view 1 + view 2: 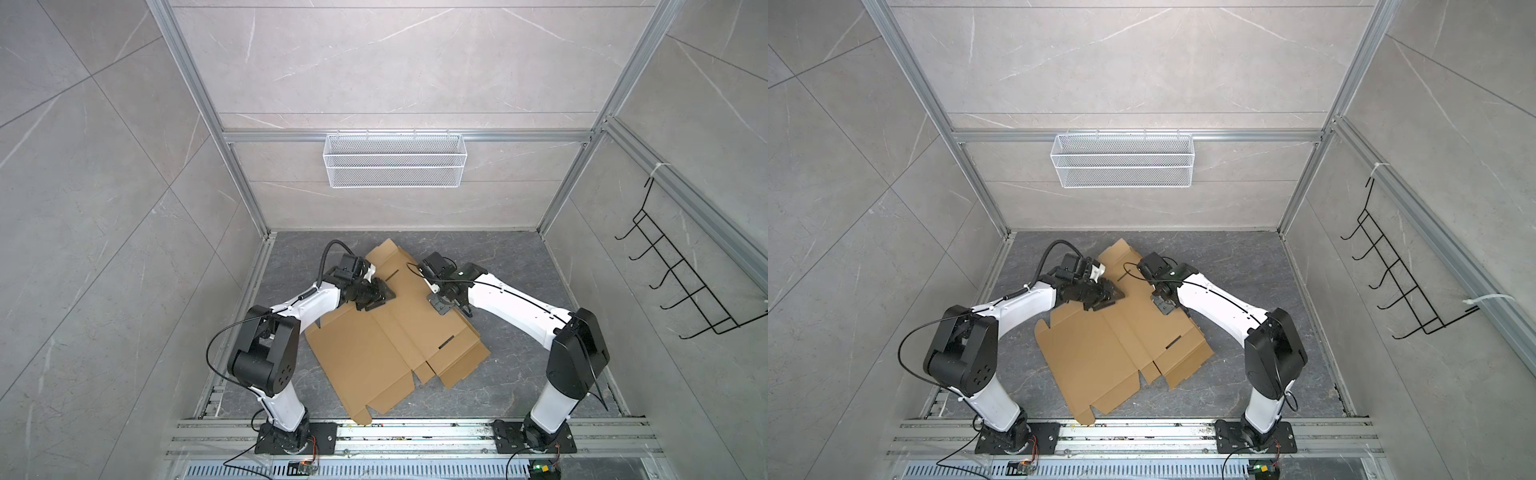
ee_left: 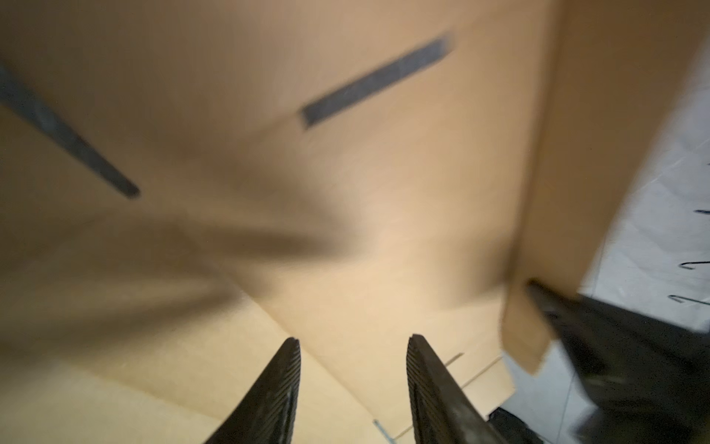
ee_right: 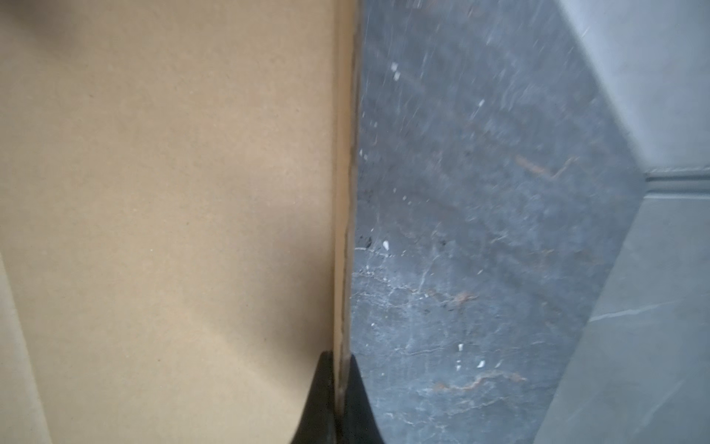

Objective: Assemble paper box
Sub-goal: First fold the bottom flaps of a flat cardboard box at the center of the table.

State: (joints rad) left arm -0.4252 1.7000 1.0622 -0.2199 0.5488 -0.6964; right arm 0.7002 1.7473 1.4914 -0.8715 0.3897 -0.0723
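Observation:
I should swing the held edge (image 3: pixel 344 266) around with my right gripper to square the paper box, which lies crooked with its near corner (image 1: pixel 361 417) at the front rail.
The paper box (image 1: pixel 386 345) (image 1: pixel 1100 357) is a flat brown cardboard sheet with flaps and slots, lying across the dark grey table floor in both top views. My left gripper (image 1: pixel 376 300) (image 2: pixel 353 340) hangs open just over the sheet's far left part, with nothing between its fingers (image 2: pixel 280 388). My right gripper (image 1: pixel 466 311) (image 3: pixel 341 357) is shut on the sheet's right edge (image 3: pixel 342 192). In the left wrist view that side flap (image 2: pixel 557 192) stands tilted up from the sheet, with the right gripper's dark finger at its edge.
A white wire mesh basket (image 1: pixel 392 160) hangs on the back wall. A black wire hook rack (image 1: pixel 685 282) sticks out from the right wall. An aluminium rail (image 1: pixel 415 432) with both arm bases runs along the front, and the sheet's near corner reaches it.

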